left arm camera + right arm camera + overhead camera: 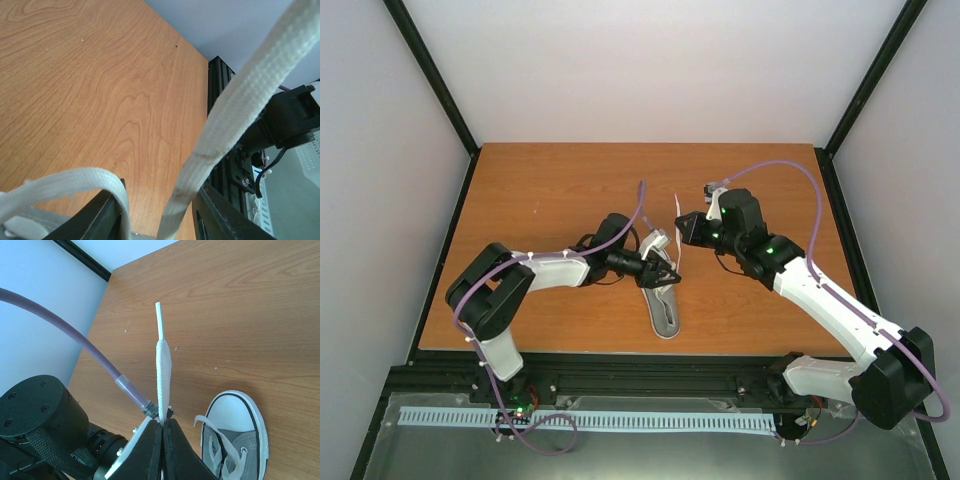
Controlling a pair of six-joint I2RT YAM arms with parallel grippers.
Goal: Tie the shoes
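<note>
The lace [678,206] is held by its far end in my right gripper, so next my left gripper pinches the strand of lace before my right gripper opens and reaches to the shoe's lacing [232,457].
The grey shoe [665,308] with its white toe cap [235,412] lies on the wooden table between both arms. My right gripper [163,426] is shut on a white lace [163,360], whose flat end and plastic tip stick up past the fingertips. In the top view this gripper [682,228] sits just beyond the shoe. My left gripper [666,272] hovers over the shoe's lacing. Its fingers [95,215] stand apart, open. One lace strand [227,120] runs taut up between them and a second strand [65,184] curls over the left finger.
The table's black frame rail [217,100] runs along the right edge, with a black arm part [290,117] beyond it. The left arm's purple cable [75,337] and black wrist [40,415] lie close to my right gripper. White walls enclose the table.
</note>
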